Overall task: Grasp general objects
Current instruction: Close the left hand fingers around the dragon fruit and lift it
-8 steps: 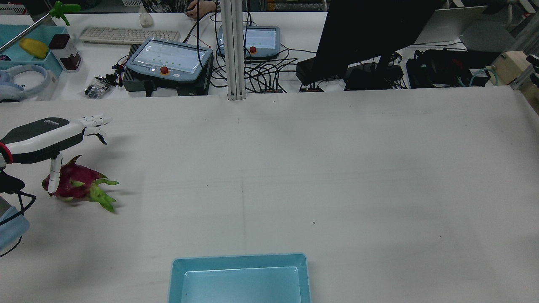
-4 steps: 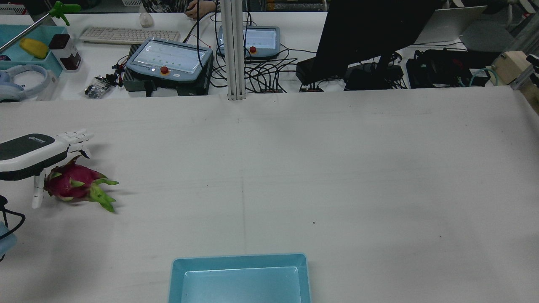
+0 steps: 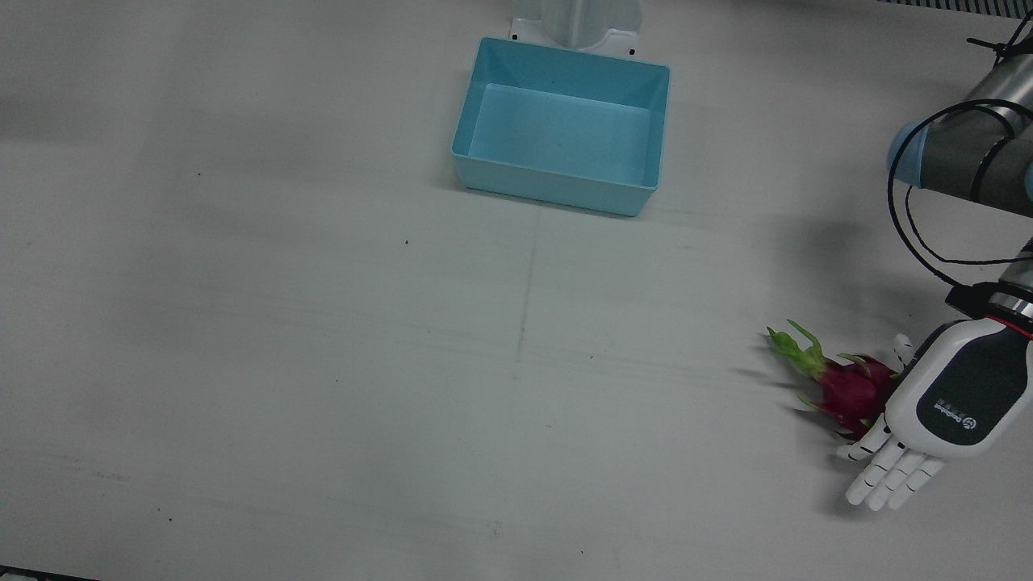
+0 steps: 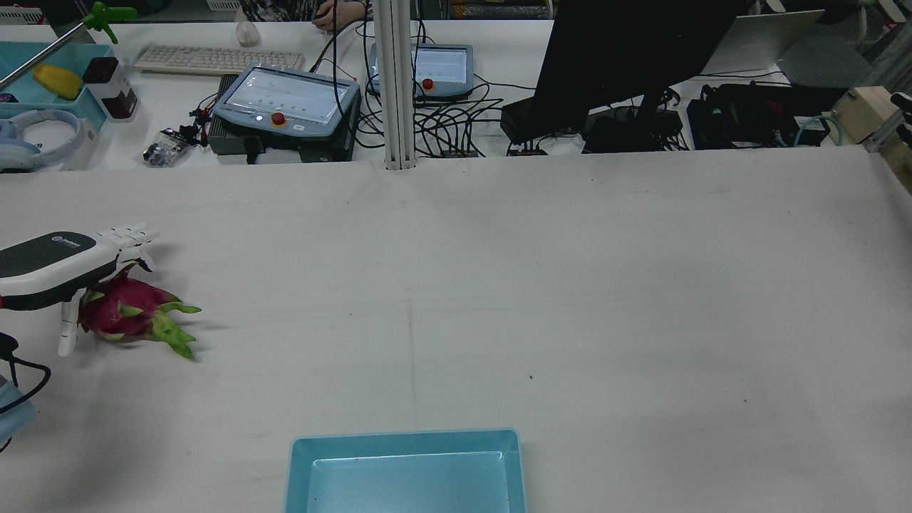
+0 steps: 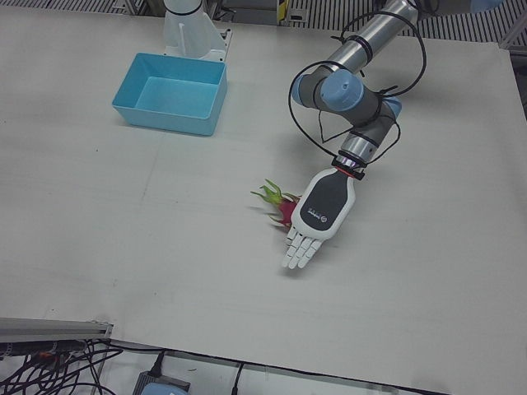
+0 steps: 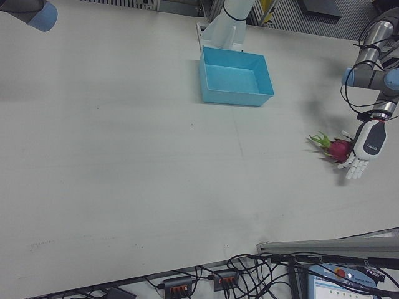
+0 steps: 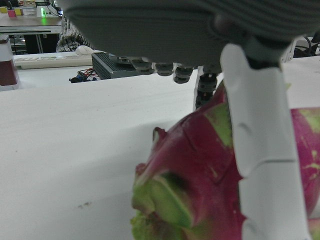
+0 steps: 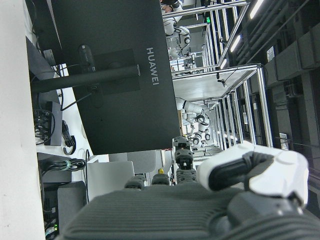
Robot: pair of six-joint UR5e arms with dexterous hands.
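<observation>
My gripper will drop the dragon fruit (image 3: 855,393) in, and I expect it to lean against the light-blue bin's rim because long green leaf tips (image 3: 800,349) stretch out.
A magenta dragon fruit (image 3: 851,391) with green leaf tips lies on the white table at its left side, also in the rear view (image 4: 117,310), the left-front view (image 5: 282,211) and the right-front view (image 6: 338,149). My left hand (image 3: 936,411) hovers palm-down over its stem end, fingers (image 3: 888,476) straight and spread past it. The thumb (image 4: 69,328) hangs down beside the fruit. In the left hand view the thumb (image 7: 262,150) lies against the fruit (image 7: 200,165). The hand is open. My right hand (image 8: 190,210) shows only in its own view, empty, facing a monitor.
An empty light-blue bin (image 3: 549,186) stands at the table's middle on the robot's side, also in the rear view (image 4: 402,436). The left arm (image 5: 346,90) reaches in above the fruit. Beyond the table's far edge are control pendants (image 4: 285,100), cables and a monitor (image 4: 627,50).
My left hand has drawn back toward the table's left edge and dropped lower, so its palm now sits over the dragon fruit. The fruit has not moved.
</observation>
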